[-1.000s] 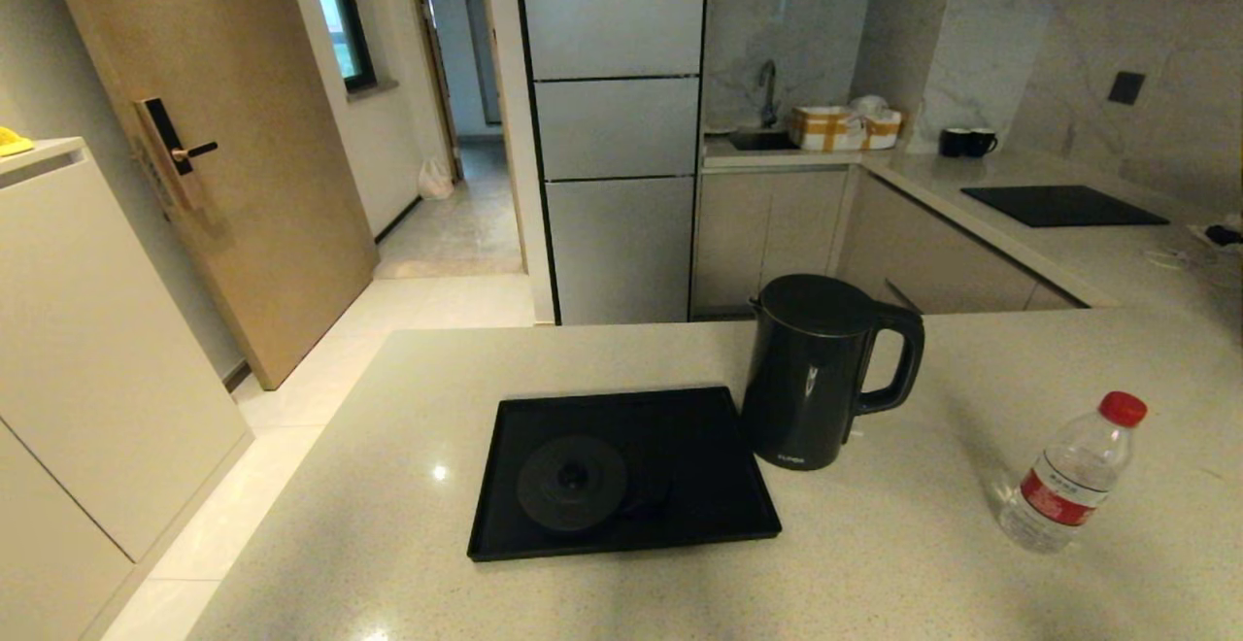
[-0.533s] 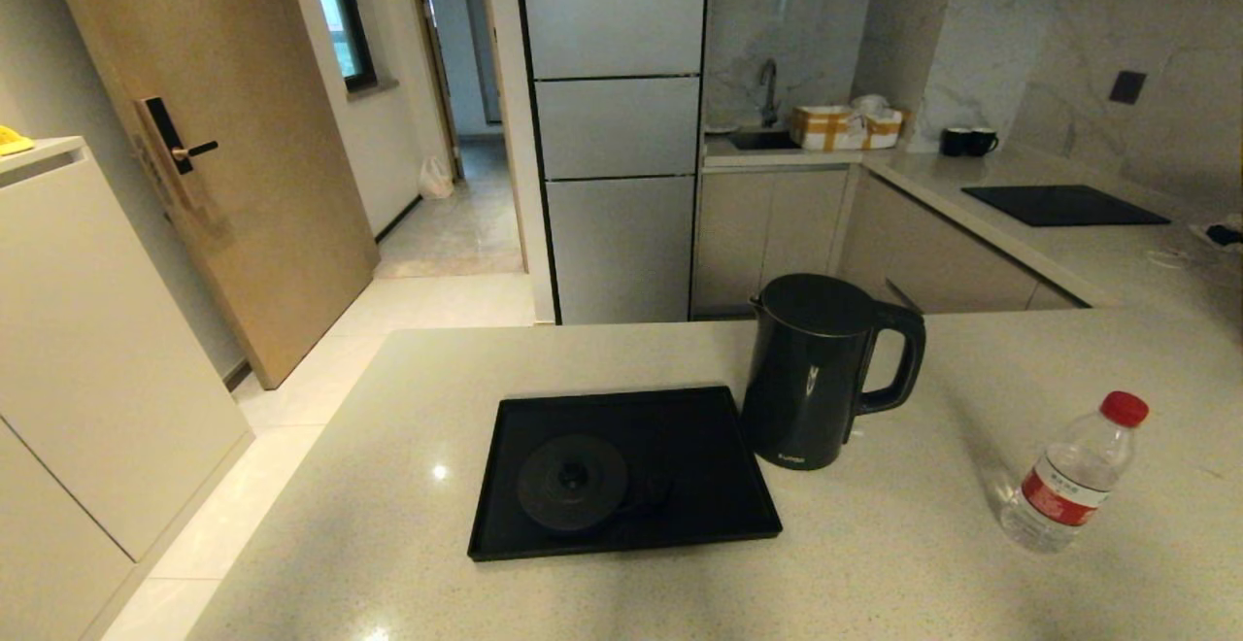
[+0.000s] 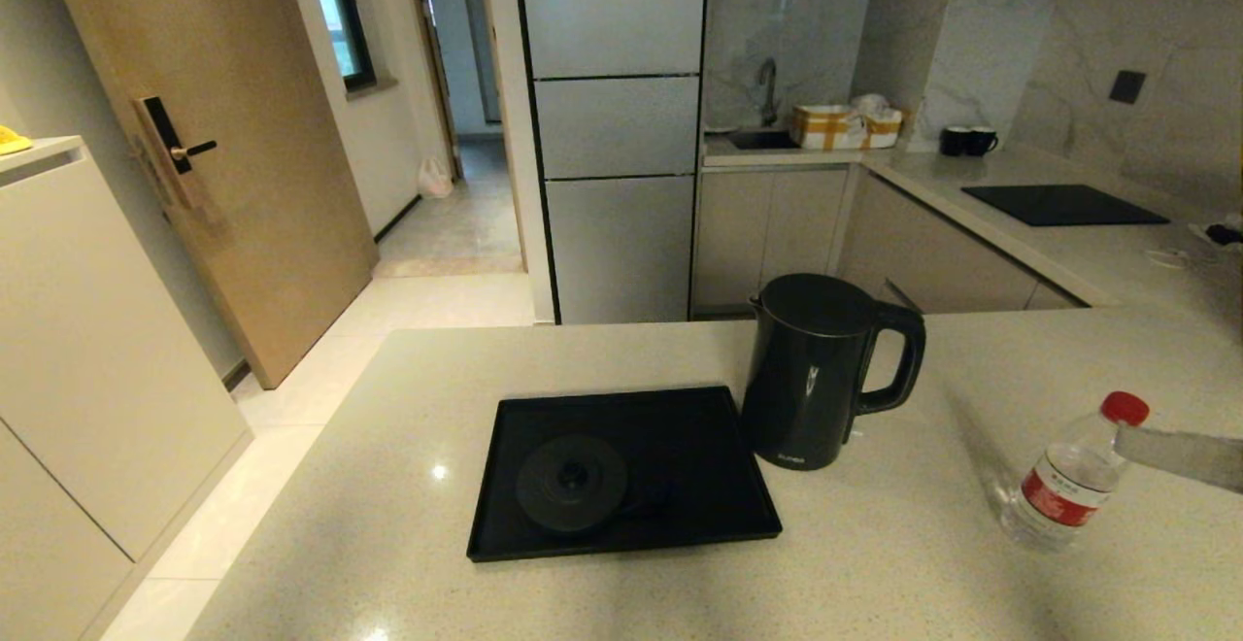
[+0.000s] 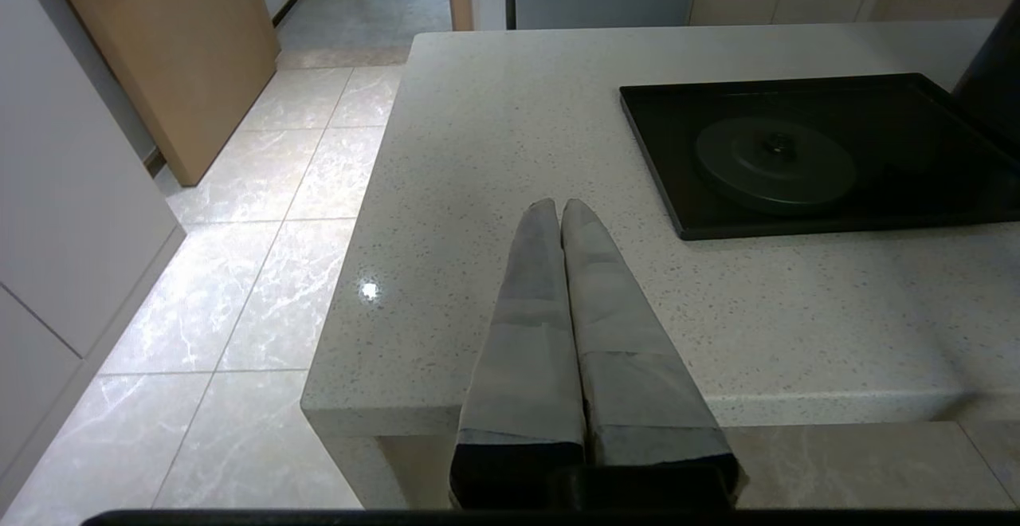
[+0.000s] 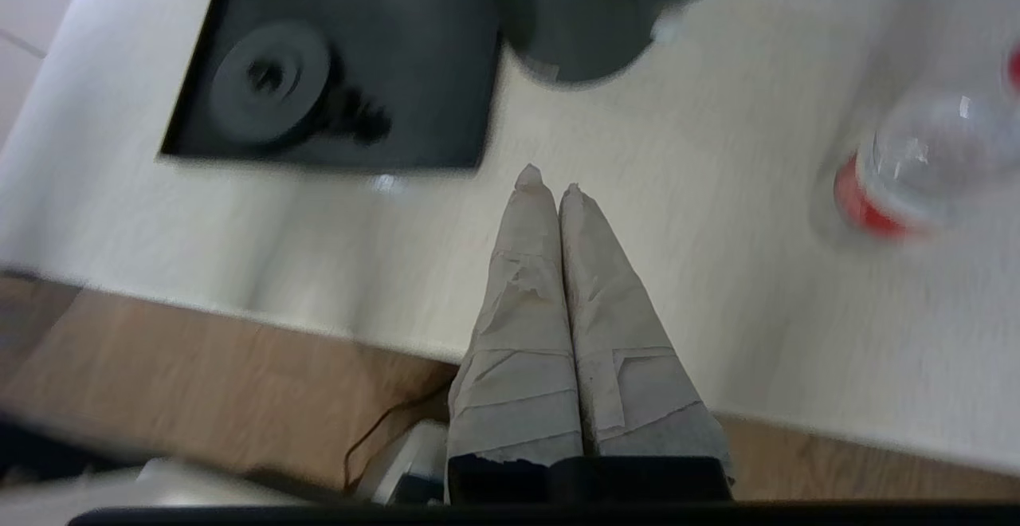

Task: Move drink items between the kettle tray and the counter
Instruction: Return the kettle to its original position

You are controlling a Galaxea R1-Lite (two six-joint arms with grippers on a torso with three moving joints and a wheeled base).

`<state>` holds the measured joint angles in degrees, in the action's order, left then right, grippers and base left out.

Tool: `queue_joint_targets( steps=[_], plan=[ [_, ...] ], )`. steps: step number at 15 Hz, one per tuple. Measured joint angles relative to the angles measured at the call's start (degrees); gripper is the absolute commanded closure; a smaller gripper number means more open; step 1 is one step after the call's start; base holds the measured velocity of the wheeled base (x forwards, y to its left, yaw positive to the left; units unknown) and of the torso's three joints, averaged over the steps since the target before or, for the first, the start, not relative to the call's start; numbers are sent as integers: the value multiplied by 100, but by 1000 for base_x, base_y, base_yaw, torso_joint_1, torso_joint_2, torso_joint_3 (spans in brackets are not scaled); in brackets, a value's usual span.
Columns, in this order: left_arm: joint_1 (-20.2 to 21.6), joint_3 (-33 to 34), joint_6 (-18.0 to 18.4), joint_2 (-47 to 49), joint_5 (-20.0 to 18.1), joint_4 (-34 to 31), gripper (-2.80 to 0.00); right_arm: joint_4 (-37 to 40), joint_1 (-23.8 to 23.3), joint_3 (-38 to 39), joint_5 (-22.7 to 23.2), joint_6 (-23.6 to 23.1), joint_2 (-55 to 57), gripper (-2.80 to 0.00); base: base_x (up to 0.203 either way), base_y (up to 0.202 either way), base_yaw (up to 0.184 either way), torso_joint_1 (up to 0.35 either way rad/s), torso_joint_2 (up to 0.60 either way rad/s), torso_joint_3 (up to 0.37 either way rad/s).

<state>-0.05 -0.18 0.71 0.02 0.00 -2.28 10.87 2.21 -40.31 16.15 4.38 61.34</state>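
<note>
The black kettle's handle point(image 3: 911, 363) points toward the clear counter point(image 3: 969, 408) next to the water bottle, so the robot's right gripper should go toward the handle next until its fingers can open beside it.
The black kettle point(image 3: 823, 369) stands on the beige counter point(image 3: 903, 563), just right of the black tray point(image 3: 719, 486), off its round base point(image 3: 571, 482). The water bottle point(image 3: 1068, 481) with its red cap stands on the counter at the right. My right gripper point(image 3: 1122, 439) comes in from the right edge above the counter, its shut tip crossing in front of the bottle's neck; in the right wrist view it point(image 5: 550, 183) holds nothing, with the bottle point(image 5: 916, 167) off to one side. My left gripper point(image 4: 556, 209) is shut and empty over the counter's near left corner, short of the tray point(image 4: 916, 96).
A black cooktop panel point(image 3: 1063, 205) and two dark mugs point(image 3: 968, 142) lie on the far counter at the right. The counter's left edge drops to the tiled floor point(image 4: 263, 191). A cable end point(image 3: 1219, 233) lies at the far right.
My right gripper has come into the head view from the right edge, reaching the bottle's neck. Kettle, bottle and tray have not moved.
</note>
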Motion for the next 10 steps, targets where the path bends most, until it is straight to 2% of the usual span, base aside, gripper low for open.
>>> queue_joint_targets(
  steps=[4, 8, 10],
  plan=[
    [-5, 0, 0, 0, 0, 0, 0, -1737, 92, 308, -309, 89, 1877, 0, 0, 0, 0, 0, 0, 0],
    [-5, 0, 1, 0, 0, 2, 0, -4584, 159, 1103, -1105, 561, 3689, 0, 0, 0, 0, 0, 0, 0],
    [-5, 0, -2, 0, 0, 0, 0, -5917, 206, 1503, -1513, 776, 4256, 0, 0, 0, 0, 0, 0, 0]
  ],
)
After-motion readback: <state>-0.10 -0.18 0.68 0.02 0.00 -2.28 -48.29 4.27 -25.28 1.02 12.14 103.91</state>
